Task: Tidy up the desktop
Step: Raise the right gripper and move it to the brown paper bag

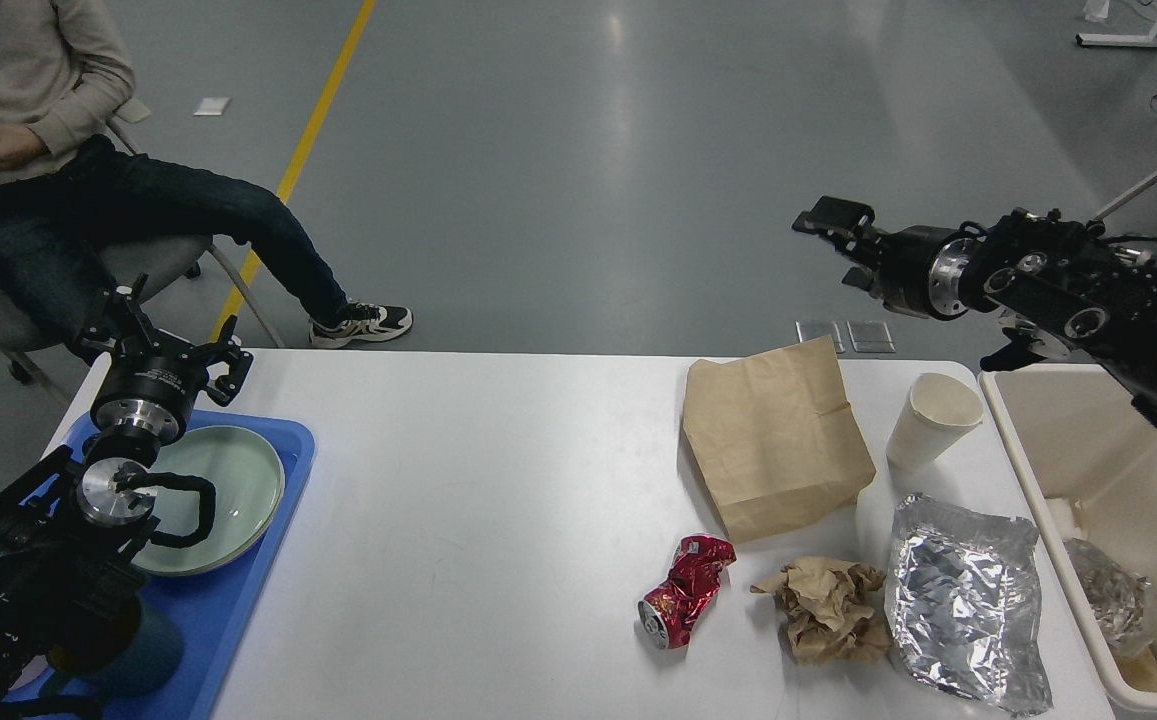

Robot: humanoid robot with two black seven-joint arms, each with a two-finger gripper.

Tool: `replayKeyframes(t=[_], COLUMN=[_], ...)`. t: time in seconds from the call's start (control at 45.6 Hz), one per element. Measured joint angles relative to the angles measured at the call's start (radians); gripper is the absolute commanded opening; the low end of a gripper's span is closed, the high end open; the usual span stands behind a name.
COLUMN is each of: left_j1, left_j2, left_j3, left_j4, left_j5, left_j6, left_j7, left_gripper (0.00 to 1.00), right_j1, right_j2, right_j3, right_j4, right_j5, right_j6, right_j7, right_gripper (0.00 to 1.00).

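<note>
The silver foil bag [967, 612] is lying thin and spread out with a wrinkled surface [960, 554], so it will hang down wide when I pick it up.
The white desktop [498, 500] carries litter on its right half: a flat brown paper bag [776, 440], a white paper cup [930, 420] standing upright, a crushed red can [686, 592], a crumpled brown paper wad [826, 610] and a silver foil bag [968, 600]. My left gripper [164, 342] is open and empty, held above the far left corner by the blue tray. My right gripper [840, 248] is open and empty, held high beyond the table's far edge, above and behind the cup.
A blue tray [248, 610] at the left holds a pale green plate [238, 480]. A cream bin [1048, 470] stands at the right edge with a crumpled clear wrapper [1118, 600] inside. A seated person [68, 180] is at the far left.
</note>
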Motion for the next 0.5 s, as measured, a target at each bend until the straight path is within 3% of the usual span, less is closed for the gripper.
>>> replayKeyframes(t=[0.175, 0.263, 0.504], left_j1=[0.000, 0.000, 0.000], left_j2=[0.000, 0.000, 0.000], left_j3=[0.000, 0.000, 0.000], left_j4=[0.000, 0.000, 0.000], left_j5=[0.000, 0.000, 0.000], left_j6=[0.000, 0.000, 0.000], left_j7=[0.000, 0.000, 0.000], left_gripper=[0.96, 0.96, 0.96], right_j1=[0.142, 0.231, 0.423], right_j2=[0.035, 0.063, 0.094], right_j3=[-0.317, -0.459, -0.556], right_j4=[0.121, 0.174, 0.284], right_j5=[0.015, 0.020, 0.023], right_j6=[0.031, 0.098, 0.515], right_j7=[-0.023, -0.023, -0.022], right_gripper=[1.00, 1.00, 1.00])
